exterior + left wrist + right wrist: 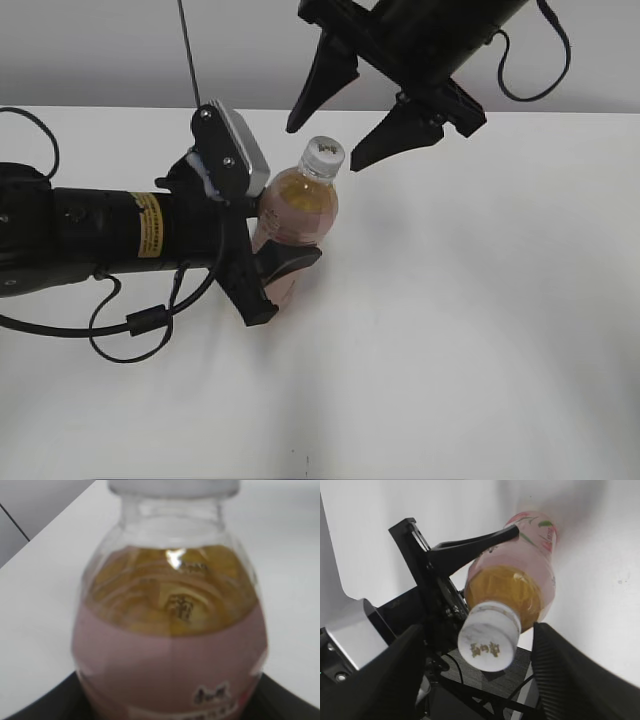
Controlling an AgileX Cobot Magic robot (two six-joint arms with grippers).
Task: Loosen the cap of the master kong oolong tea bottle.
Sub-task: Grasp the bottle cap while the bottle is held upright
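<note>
I expect the round white cap [323, 157] to come off in one piece when I turn and lift it, because it sits over the bottle's neck [315, 177] as a separate part.
The master kong oolong tea bottle [296, 213] is held tilted to the right over the white table, amber tea above a pink label. My left gripper [268, 272] is shut on the bottle's body from the left. In the left wrist view the bottle [170, 645] fills the frame, with the dark jaws at both lower corners. The white cap [324, 156] sits on top, with a dark mark on it. My right gripper [322, 145] is open, hanging from above with one finger on each side of the cap and not touching it. In the right wrist view the cap [489, 639] lies between the open fingers [480, 652].
The white table [480, 300] extends to the right and front of the bottle. My left arm with its cables [110, 240] lies across the left side of the table. A grey wall [100, 50] stands behind.
</note>
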